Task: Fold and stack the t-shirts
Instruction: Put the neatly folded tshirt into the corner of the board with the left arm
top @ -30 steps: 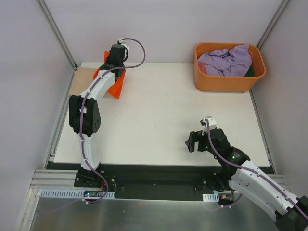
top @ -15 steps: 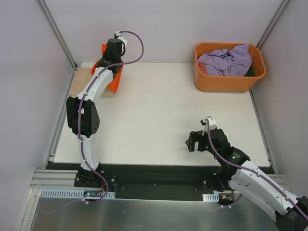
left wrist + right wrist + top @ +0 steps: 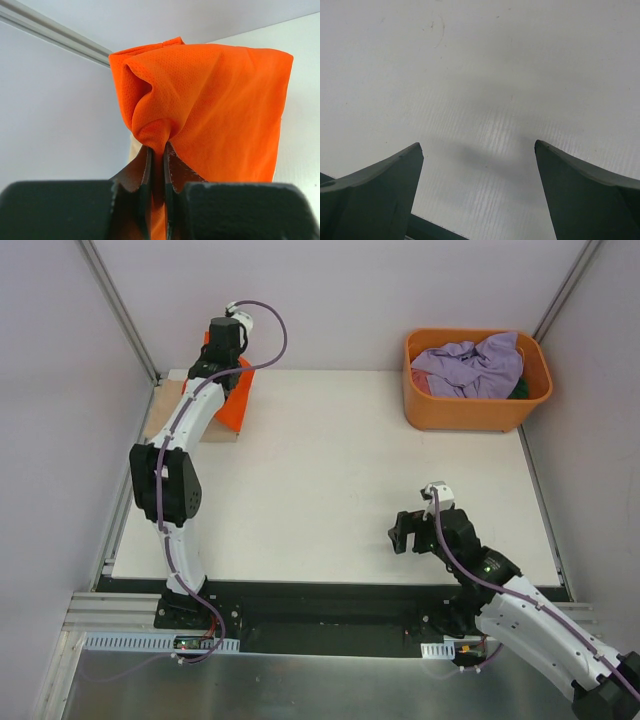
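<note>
My left gripper should carry on laying the orange t-shirt (image 3: 236, 408), which hangs over the flat tan beige t-shirt (image 3: 162, 406), toward the corner until it covers that one, then let go.
My left gripper (image 3: 214, 362) is shut on a bright orange t-shirt (image 3: 234, 400) and holds it bunched at the table's far left corner. In the left wrist view the orange cloth (image 3: 215, 110) is pinched between the two fingers of that gripper (image 3: 156, 150) and hangs ahead of them. A tan beige t-shirt (image 3: 168, 410) lies flat under the arm at the far left. A lavender t-shirt (image 3: 470, 365) and a bit of a dark green one (image 3: 520, 388) lie in the basket. My right gripper (image 3: 403, 533) is open and empty above the bare table (image 3: 480, 75), near the front right.
The rigid orange plastic basket (image 3: 470, 412) stands at the far right corner. Metal frame posts run up at both back corners, and grey walls close in on the left, right and back. The white tabletop (image 3: 340, 480) spans the middle.
My left gripper has carried the orange t-shirt further back and to the left, toward the far left corner. The right arm has barely moved.
</note>
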`<state>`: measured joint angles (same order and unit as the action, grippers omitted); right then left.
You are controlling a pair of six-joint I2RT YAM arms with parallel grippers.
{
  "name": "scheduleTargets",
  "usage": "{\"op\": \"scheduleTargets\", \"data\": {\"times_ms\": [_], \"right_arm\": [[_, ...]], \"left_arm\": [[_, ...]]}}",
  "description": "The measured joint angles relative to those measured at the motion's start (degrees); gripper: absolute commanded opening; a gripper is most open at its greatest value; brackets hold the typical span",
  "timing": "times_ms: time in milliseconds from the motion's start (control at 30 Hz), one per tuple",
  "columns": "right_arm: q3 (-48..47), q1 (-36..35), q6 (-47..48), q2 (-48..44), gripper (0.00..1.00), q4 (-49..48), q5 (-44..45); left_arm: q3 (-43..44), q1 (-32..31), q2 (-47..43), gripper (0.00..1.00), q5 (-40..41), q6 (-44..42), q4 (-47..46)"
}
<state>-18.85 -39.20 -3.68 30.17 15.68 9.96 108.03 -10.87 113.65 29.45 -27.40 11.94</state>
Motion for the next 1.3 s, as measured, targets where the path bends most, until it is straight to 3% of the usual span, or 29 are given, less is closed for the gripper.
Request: {"op": "scheduleTargets", "data": {"times_ms": [400, 767, 800, 933, 1000, 1300], "right_arm": [[0.02, 0.0, -0.26, -0.24, 0.96, 0.0, 1.79], [0.0, 0.0, -1.38, 0.24, 0.96, 1.27, 4.22], [0.0, 0.0, -1.42, 0.39, 0.96, 1.38, 4.42], [-0.48, 0.0, -1.42, 1.86, 0.96, 1.9, 4.79], [-1.03, 0.0, -1.4, 2.75, 0.96, 2.08, 4.92], [-4.98, 0.0, -1.14, 4.28, 0.96, 3.21, 6.58]], "left_arm": [[-0.13, 6.4, 2.03, 0.0, -8.7, 1.2, 0.44], [6.64, 11.58, 10.82, 0.0, -16.37, 2.51, 1.36], [7.1, 12.04, 11.32, 0.04, -16.81, 2.84, 1.36], [8.83, 13.29, 13.25, 0.77, -16.87, 4.66, 1.36], [9.25, 13.9, 13.7, 0.99, -16.76, 5.27, 1.29], [9.33, 14.29, 13.05, 0.99, -15.93, 10.6, 1.36]]}}
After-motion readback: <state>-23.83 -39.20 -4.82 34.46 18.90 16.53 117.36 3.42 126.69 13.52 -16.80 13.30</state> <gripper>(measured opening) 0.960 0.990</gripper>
